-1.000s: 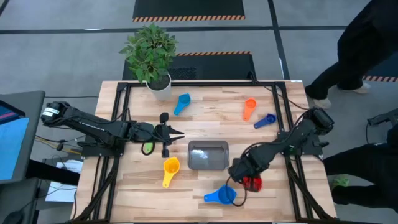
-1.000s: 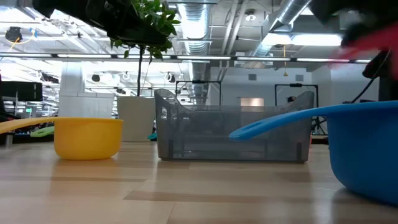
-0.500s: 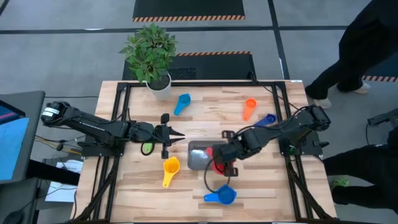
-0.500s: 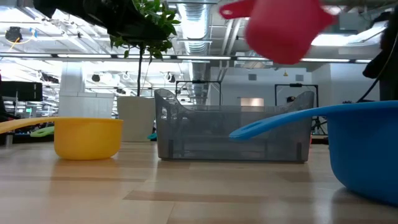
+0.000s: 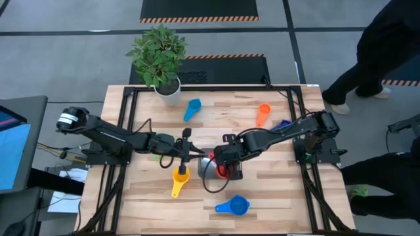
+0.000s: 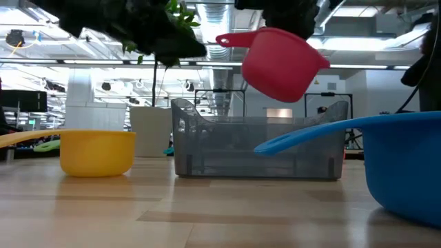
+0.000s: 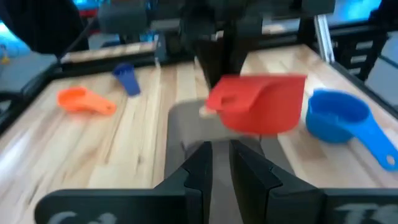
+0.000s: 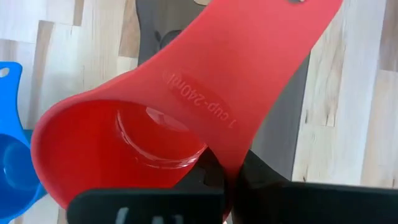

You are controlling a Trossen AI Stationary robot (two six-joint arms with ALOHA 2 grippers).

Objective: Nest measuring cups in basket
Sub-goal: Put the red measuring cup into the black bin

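The red cup's bowl (image 8: 115, 149) is hanging over the basket's near edge, so my right gripper should move the red cup back over the basket's middle before it lowers the red cup.
My right gripper (image 5: 223, 162) is shut on the red measuring cup (image 6: 282, 62), which is above the grey translucent basket (image 6: 258, 148). My left gripper (image 5: 195, 156) is at the basket's left end with its fingers (image 7: 202, 162) narrowly open, touching nothing. Resting on the table are the yellow cup (image 5: 180, 177), the large blue cup (image 5: 235, 206), the light blue cup (image 5: 191, 109), the orange cup (image 5: 263, 115) and a small dark blue cup (image 5: 283, 124). The green cup (image 6: 45, 145) shows behind the yellow one in the low view. My right gripper pinches the red cup's flat handle close to where it joins the bowl (image 8: 233, 146), coming from above. The handle's free end (image 6: 231, 39) sticks out past the fingers. The cup is lifted clear above the basket and tilted, bowl lower than handle.
A white plant pot (image 5: 167, 88) stands at the far left of the table. The black frame rail (image 5: 216, 88) runs along the table's edges. A person (image 5: 387, 46) stands beyond the right side. Bare wood lies at the near left.
My right gripper has carried the red cup from the table's near right, up and leftward, until it is over the basket. My left gripper has moved right, toward the basket and slightly nearer. The other cups and the basket have stayed put.
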